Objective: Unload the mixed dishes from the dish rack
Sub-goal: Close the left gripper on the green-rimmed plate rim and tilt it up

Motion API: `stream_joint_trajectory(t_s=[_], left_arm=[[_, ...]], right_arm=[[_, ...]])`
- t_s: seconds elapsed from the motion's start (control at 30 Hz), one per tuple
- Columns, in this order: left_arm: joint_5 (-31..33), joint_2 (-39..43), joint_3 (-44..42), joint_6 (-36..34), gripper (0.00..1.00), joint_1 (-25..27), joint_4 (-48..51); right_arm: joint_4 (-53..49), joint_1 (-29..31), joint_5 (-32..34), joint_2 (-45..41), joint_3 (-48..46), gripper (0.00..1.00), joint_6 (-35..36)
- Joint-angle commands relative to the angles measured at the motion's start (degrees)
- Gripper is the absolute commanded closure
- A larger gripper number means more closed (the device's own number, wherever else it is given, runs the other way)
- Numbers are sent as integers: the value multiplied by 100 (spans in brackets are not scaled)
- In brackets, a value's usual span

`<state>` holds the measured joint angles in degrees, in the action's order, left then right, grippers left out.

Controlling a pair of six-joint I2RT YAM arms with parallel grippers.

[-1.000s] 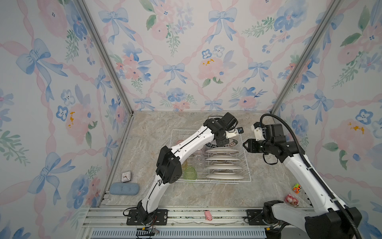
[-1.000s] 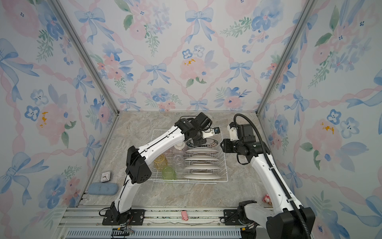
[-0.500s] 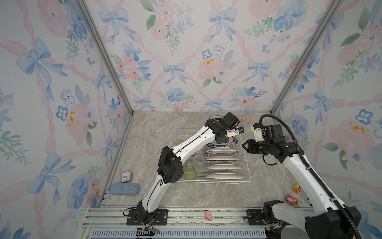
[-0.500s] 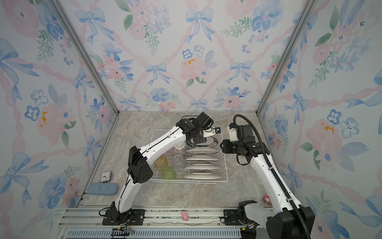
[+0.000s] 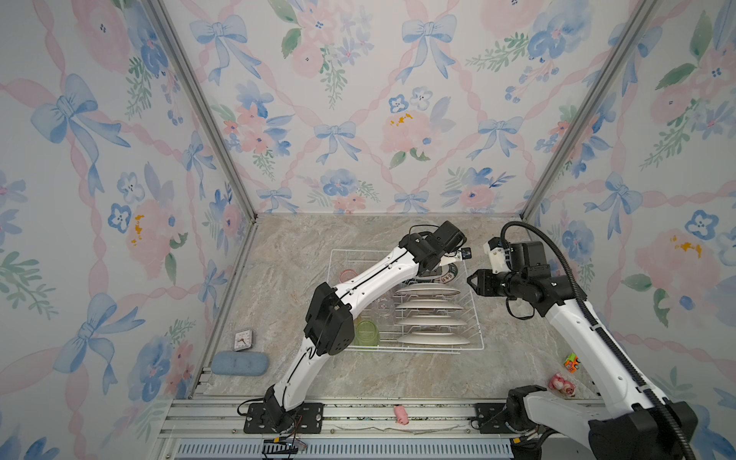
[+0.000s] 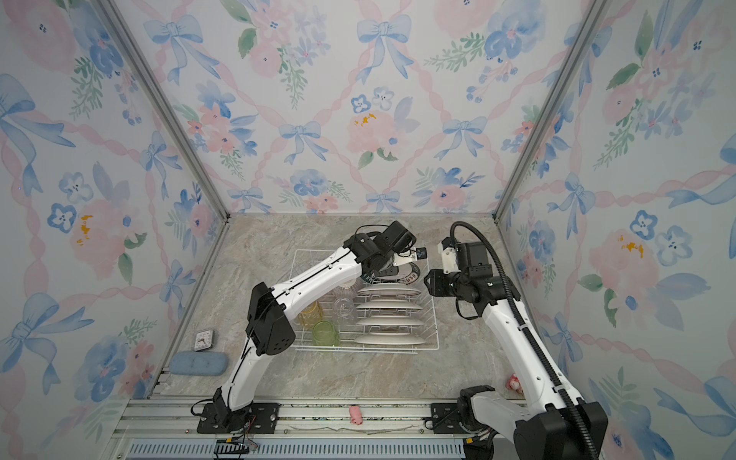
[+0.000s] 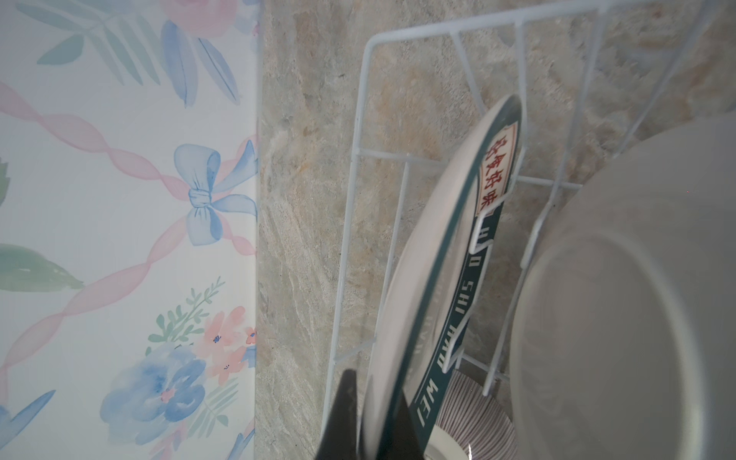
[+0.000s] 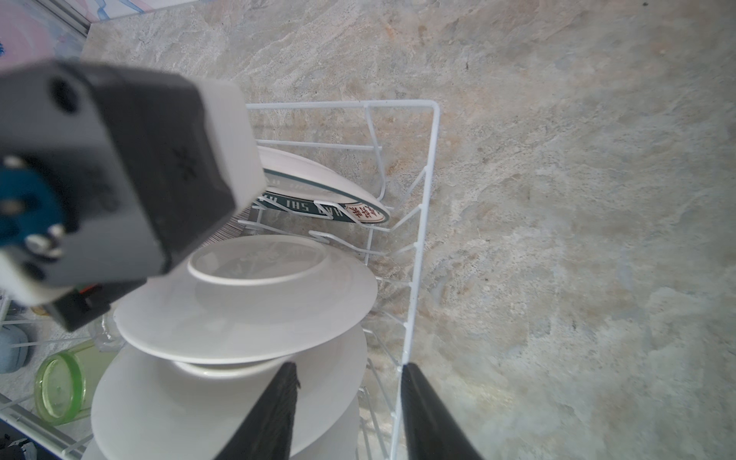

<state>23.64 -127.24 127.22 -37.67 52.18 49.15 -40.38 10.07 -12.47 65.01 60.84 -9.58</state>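
Note:
I should lift clear and hand over the green-rimmed plate with my left gripper, since it stands within the rack's wires (image 7: 480,233), its free rim (image 5: 452,272) toward my right gripper.
The white wire dish rack (image 5: 481,338) (image 6: 436,318) sits mid-table in both top views. Several white plates (image 5: 428,290) stand on edge in its right half. My left gripper (image 5: 438,271) (image 7: 374,422) is shut on the rim of the rearmost plate (image 7: 442,255), which has a dark green lettered rim. A pink-striped bowl (image 7: 474,410) lies just under that plate. Green (image 5: 366,332), pink (image 5: 348,275), clear (image 5: 384,306) and yellow (image 6: 310,312) tumblers stand in the left half. My right gripper (image 5: 472,280) (image 8: 350,414) hangs open over the rack's right wall (image 8: 418,278), holding nothing.
A small clock (image 5: 242,339) and a blue case (image 5: 239,363) lie by the left wall. Small toys (image 5: 571,361) (image 5: 560,384) lie at the front right near the right arm's base. A pink toy (image 5: 401,414) rests on the front rail.
My left gripper's jaws have closed the last bit onto the rear plate's rim. The left arm has shifted slightly to the right and toward the front, the right arm has not visibly shifted, and the right gripper stays as open as before.

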Motion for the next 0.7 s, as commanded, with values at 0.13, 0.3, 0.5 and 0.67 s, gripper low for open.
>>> stream_joint_trajectory(t_s=[0.13, 0.3, 0.5, 0.67], left_arm=[[126, 125, -409, 418, 100, -25, -335], [176, 532, -827, 480, 100, -38, -833], [44, 928, -865, 546, 100, -68, -944], [44, 1136, -905, 633, 100, -89, -942]], right_arm=[[109, -57, -80, -120, -119, 55, -44], [127, -57, -87, -107, -124, 58, -52], [162, -57, -122, -141, -116, 65, -67], [241, -57, -194, -183, -125, 65, -104]])
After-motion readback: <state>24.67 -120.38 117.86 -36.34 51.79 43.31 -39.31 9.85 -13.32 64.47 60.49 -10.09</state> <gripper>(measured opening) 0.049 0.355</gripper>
